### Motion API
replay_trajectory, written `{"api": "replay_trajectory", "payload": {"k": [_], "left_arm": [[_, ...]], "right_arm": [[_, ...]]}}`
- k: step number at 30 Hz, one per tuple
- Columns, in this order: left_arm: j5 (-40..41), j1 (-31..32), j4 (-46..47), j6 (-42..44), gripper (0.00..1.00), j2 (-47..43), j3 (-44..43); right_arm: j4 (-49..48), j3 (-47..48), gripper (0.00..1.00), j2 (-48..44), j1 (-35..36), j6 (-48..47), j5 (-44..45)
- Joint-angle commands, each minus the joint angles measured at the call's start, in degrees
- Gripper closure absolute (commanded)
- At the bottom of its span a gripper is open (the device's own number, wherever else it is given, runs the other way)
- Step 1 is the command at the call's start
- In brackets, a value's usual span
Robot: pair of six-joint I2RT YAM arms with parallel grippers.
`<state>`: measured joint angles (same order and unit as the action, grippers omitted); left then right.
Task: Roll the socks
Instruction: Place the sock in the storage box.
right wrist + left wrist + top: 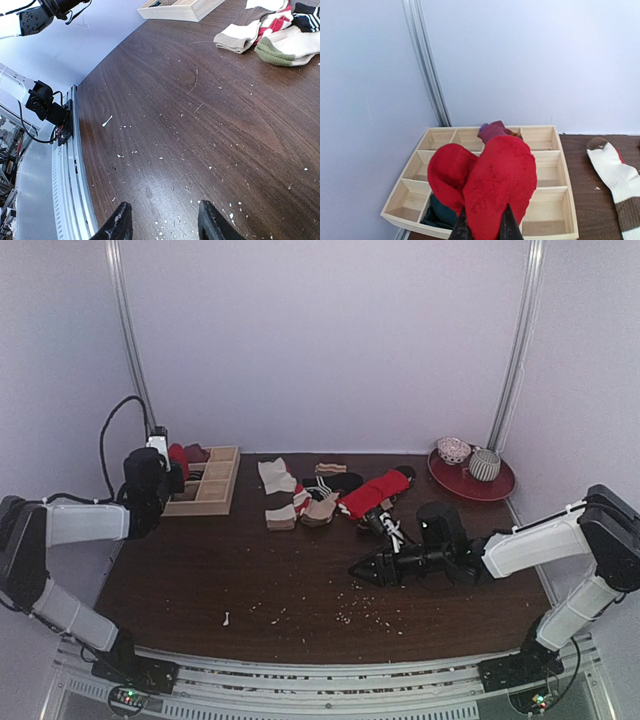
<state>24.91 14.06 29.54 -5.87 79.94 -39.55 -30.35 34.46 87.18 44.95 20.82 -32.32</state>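
The red bundle is in my left gripper over the tray's filled cells [441, 212], so next I move toward the sock pile and fill the empty front corner cell [546, 214].
My left gripper [485, 220] is shut on a rolled all-red sock bundle [495, 180] with a purple piece behind it, held over the wooden divided tray [547, 227] at the back left [215, 495]. A bright red sock [375, 492] lies in the sock pile at the back middle. A small tan piece [330, 469] lies behind the pile; I cannot tell whether it is the tan sock. My right gripper [365, 570] is open and empty, low over bare table in front of the pile [162, 220].
The pile holds cream, brown-banded socks [240, 37] and a black-and-white striped sock [392, 532]. A teal bundle [437, 212] sits in a tray cell. A red plate [497, 490] with two bowls stands back right. Crumbs dot the table.
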Motion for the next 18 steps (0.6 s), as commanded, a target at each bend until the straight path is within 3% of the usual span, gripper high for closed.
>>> {"api": "replay_trajectory", "payload": {"k": [1,6,9,12,15,18], "left_arm": [[12.14,-0.23,12.98,3.14,1.0,7.03,-2.58],[13.35,-0.2,25.01,8.48,1.0,17.38,-4.48],[11.99,-0.18,25.06,8.55,1.0,22.21,-7.59],[8.0,0.03,19.58,8.35,1.0,23.56,-11.08],[1.83,-1.01,1.0,4.5,1.0,23.88,-18.32],[-1.1,-1.06,-6.48,5.9,1.0,24.47,-20.38]], "right_arm": [[-4.82,-0.74,0.55,2.43,-0.48,1.12,-1.9],[-6.01,-0.56,0.55,3.72,-0.87,1.68,-2.96],[-5.62,-0.72,0.55,3.5,-0.94,1.6,-2.97],[-4.8,-1.24,0.55,3.06,-1.11,1.13,-2.63],[-4.78,-1.74,0.55,2.96,-1.37,1.17,-2.74],[-5.47,-2.48,0.55,2.82,-1.41,1.24,-2.75]]}}
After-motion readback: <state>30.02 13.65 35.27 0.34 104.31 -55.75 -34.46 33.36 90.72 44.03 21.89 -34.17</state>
